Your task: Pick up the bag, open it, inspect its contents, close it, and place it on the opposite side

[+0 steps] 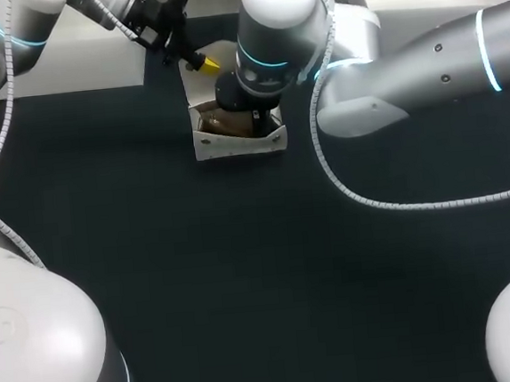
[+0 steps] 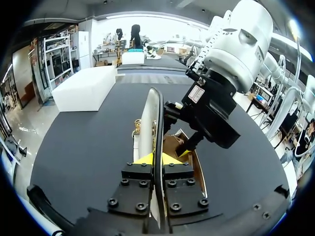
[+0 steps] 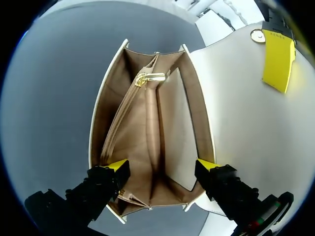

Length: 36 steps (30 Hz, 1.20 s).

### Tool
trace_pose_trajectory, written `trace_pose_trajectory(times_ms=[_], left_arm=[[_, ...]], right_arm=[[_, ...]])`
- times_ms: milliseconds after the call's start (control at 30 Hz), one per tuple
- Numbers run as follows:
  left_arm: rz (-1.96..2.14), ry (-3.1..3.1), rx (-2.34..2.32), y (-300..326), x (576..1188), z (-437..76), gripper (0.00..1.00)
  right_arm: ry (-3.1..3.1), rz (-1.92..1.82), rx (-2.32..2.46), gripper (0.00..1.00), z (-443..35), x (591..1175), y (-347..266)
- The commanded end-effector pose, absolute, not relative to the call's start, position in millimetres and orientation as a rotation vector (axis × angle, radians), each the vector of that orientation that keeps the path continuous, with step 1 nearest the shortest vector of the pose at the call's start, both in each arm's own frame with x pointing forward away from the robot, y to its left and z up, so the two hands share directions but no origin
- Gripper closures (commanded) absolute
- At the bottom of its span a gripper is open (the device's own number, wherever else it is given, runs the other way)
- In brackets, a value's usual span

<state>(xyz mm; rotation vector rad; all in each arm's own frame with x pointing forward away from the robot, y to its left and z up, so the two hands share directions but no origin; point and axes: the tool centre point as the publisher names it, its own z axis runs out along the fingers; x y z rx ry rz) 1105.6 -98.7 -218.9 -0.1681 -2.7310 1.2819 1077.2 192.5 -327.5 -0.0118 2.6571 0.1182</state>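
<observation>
The bag's sides (image 1: 238, 146) will fold together into a narrow shape when the robot closes the bag, because the tan lining creases inward (image 3: 156, 54) at the ends of the bag's opening.
A white bag (image 1: 233, 145) stands upright at the back middle of the dark table, its mouth open. My left gripper (image 1: 206, 66) is shut on the bag's raised white flap (image 2: 149, 118), which runs edge-on between its yellow tips (image 2: 157, 158). My right arm's wrist (image 1: 270, 56) hangs straight over the bag. The right gripper (image 3: 162, 166) is open wide, its fingertips (image 3: 118, 165) standing at the near end of the bag's mouth. Below it lies the tan lining (image 3: 147, 132) with a gold zipper pull (image 3: 150, 77). I see no loose contents.
A white block (image 1: 92, 62) lies at the table's back left, and another white surface (image 1: 417, 2) at the back right. The dark tabletop (image 1: 271, 270) stretches wide in front of the bag.
</observation>
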Motion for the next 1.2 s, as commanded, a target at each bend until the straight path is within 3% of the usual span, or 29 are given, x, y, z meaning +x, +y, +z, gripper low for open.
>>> trace_pose_trajectory(times_ms=[33, 1200], left_arm=[[1.279, -2.714, -0.185, -98.3, 1109.4, -221.4, 1.00], [1.284, -2.726, -0.189, -97.4, 1110.1, -221.2, 1.00]], right_arm=[[2.665, 0.104, -0.010, 0.00, -335.0, 1080.9, 193.4], [2.650, 0.111, 0.002, 0.00, -328.2, 1082.3, 192.2]])
